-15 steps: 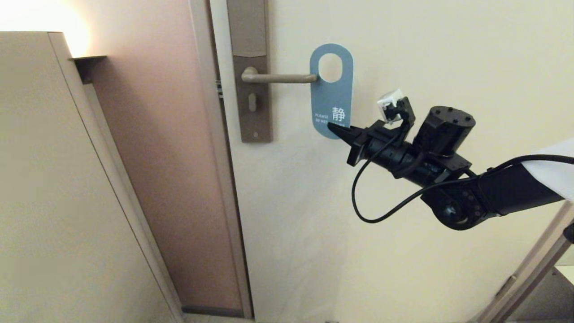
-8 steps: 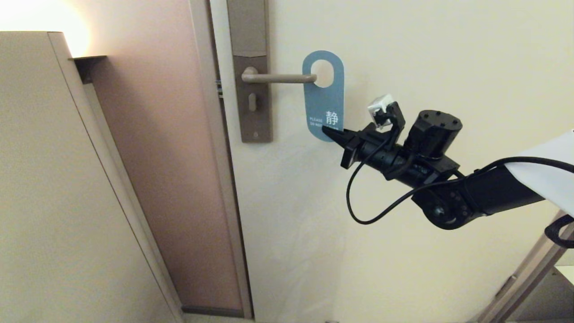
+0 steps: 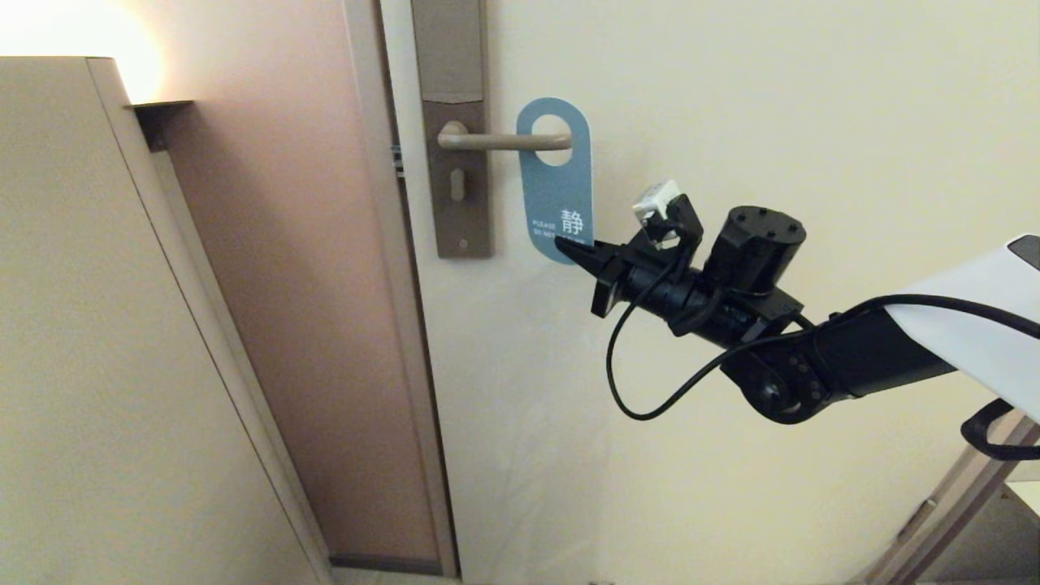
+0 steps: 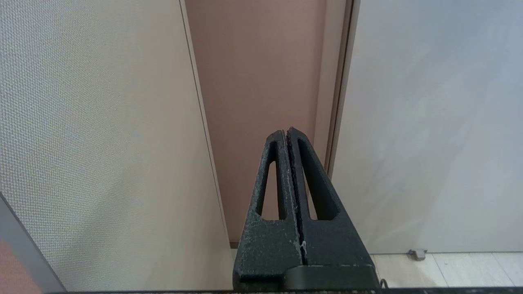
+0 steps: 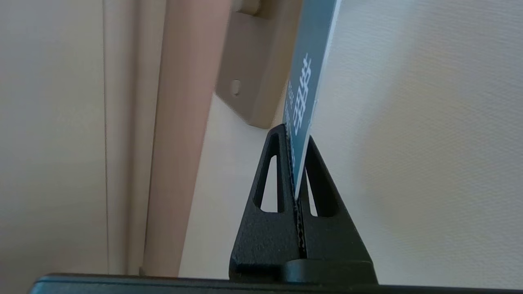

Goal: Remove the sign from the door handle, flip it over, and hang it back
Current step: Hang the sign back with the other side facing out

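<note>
The handle's end is inside the sign's hole [image 3: 562, 142], so the robot's right gripper keeps going toward the lock plate [image 3: 464, 213] and lets go once the handle's end sticks well through.
The sign [image 3: 559, 191] shows its blue face with white lettering. The rounded end of the door handle [image 3: 500, 141] lies inside its oval hole. The handle sits on the tall grey-brown lock plate [image 3: 455, 130]. My right gripper [image 3: 569, 246] is shut on the sign's bottom edge. In the right wrist view the sign [image 5: 308, 77] stands edge-on between the closed fingers of the right gripper [image 5: 296, 141]. My left gripper [image 4: 287, 132] is shut and empty, low down and facing the door frame; it is not in the head view.
The cream door [image 3: 731, 122] fills the right side. A brown frame panel [image 3: 309, 325] and a beige wall [image 3: 97, 366] stand to the left. A black cable [image 3: 626, 382] loops under the right wrist. A floor doorstop [image 4: 416, 254] shows in the left wrist view.
My right gripper has carried the sign leftward along the door. The sign's hole has slid over the end of the handle, which before lay left of the sign.
</note>
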Robot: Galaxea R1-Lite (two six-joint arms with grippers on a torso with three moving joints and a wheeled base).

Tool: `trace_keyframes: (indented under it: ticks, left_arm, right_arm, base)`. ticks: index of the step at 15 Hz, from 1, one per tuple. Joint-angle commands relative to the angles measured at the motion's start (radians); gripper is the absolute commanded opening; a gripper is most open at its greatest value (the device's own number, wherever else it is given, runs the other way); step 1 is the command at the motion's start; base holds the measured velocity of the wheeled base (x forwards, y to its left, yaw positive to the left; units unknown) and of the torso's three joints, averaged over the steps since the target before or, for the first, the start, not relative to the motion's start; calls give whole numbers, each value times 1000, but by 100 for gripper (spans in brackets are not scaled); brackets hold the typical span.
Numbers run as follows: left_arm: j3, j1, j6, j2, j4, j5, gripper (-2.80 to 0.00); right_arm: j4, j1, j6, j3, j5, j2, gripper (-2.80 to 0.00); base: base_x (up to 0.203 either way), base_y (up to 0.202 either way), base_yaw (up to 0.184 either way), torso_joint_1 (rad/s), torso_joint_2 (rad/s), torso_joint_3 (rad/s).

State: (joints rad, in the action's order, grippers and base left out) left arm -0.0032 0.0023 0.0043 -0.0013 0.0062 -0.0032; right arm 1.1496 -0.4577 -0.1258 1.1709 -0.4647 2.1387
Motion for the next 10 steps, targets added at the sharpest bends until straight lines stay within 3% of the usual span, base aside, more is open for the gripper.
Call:
trace_keyframes:
  ticks: [1,4,10]
  left_arm:
    - [0,1,0,1,0,0,-280]
    - [0,1,0,1,0,0,-280]
    - [0,1,0,1,0,0,-280]
  right_arm:
    - [6,-6,-3,3,-3,1,-280]
    - [6,-33,-19,5,-3,-1,-280]
    - [3,-103,-126,9,-2,10,-280]
  base:
    - [0,0,0,0,0,0]
    - [0,0,0,0,0,0]
    - [0,0,0,0,0,0]
